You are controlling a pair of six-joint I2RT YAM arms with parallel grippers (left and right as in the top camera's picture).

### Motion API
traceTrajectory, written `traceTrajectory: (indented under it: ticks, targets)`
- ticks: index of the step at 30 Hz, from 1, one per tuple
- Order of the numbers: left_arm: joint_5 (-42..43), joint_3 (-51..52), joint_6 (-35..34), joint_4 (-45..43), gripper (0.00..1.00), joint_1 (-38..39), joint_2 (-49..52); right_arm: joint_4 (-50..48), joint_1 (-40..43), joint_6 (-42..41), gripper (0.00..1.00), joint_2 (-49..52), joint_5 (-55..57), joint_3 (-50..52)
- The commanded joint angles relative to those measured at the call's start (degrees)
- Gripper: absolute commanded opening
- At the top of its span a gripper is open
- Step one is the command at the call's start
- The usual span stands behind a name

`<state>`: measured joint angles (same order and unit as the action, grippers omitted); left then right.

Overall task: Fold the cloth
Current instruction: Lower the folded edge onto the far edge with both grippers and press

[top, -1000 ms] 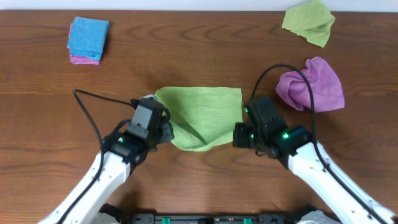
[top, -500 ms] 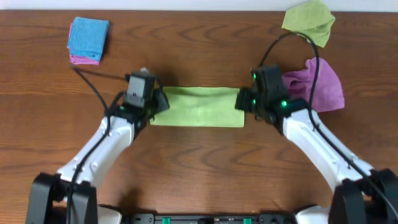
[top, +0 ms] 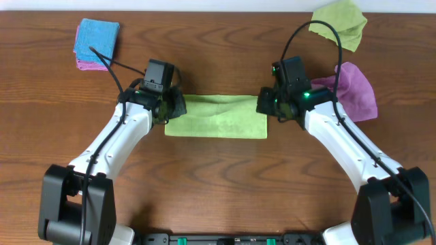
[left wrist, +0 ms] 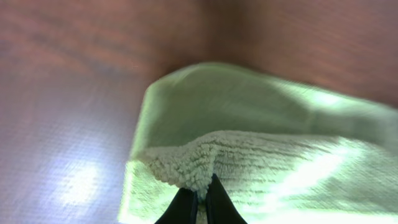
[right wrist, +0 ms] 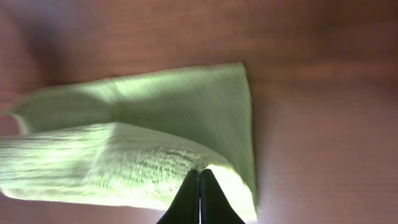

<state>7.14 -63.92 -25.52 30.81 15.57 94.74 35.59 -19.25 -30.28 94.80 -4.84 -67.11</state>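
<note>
I can see that the upper layer's edge (top: 221,104) stops short of the lower layer's far edge (top: 218,96). Next, my left gripper pulls it farther away together with my right gripper until it covers that part of the cloth.
The cloth (top: 218,117) is lime-green and lies in the middle of the table as a wide rectangle, doubled over on itself. My left gripper (top: 176,107) is at its far left corner, shut on the upper layer's fluffy edge. The left wrist view shows the cloth (left wrist: 261,118) with that edge pinched between the dark fingertips of the left gripper (left wrist: 202,186). My right gripper (top: 261,107) is at the far right corner. In the right wrist view the right gripper (right wrist: 200,177) is shut on the upper layer of the cloth (right wrist: 155,118), which is lifted slightly above the lower layer.
A crumpled purple cloth (top: 347,92) lies just right of the right arm, with its cable passing over it. Another lime-green cloth (top: 338,24) sits bunched at the back right. A folded blue cloth (top: 97,42) rests on a pink one at the back left.
Both grippers have carried the cloth's near edge away from me towards the far edge. The loose, sagging sheet is now a flat doubled rectangle.
</note>
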Motion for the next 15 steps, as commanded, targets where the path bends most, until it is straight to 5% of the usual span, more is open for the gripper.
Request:
traceTrajectory:
  ticks: [1,6,15]
  targets:
    - [-2.97,-0.96,-1.42,2.86,0.06,-0.26,0.63,2.69,0.33,0.76,0.01,0.59,1.84,-0.79]
    - [-3.08,-0.96,-1.57,2.36,0.06,-0.28,0.63,3.98,0.33,0.76,0.02,0.59,1.86,-0.76]
    - [-2.62,-0.96,0.22,-13.90,0.06,-0.28,0.96,-8.85,0.66,-0.96,0.02,1.18,6.01,-0.76]
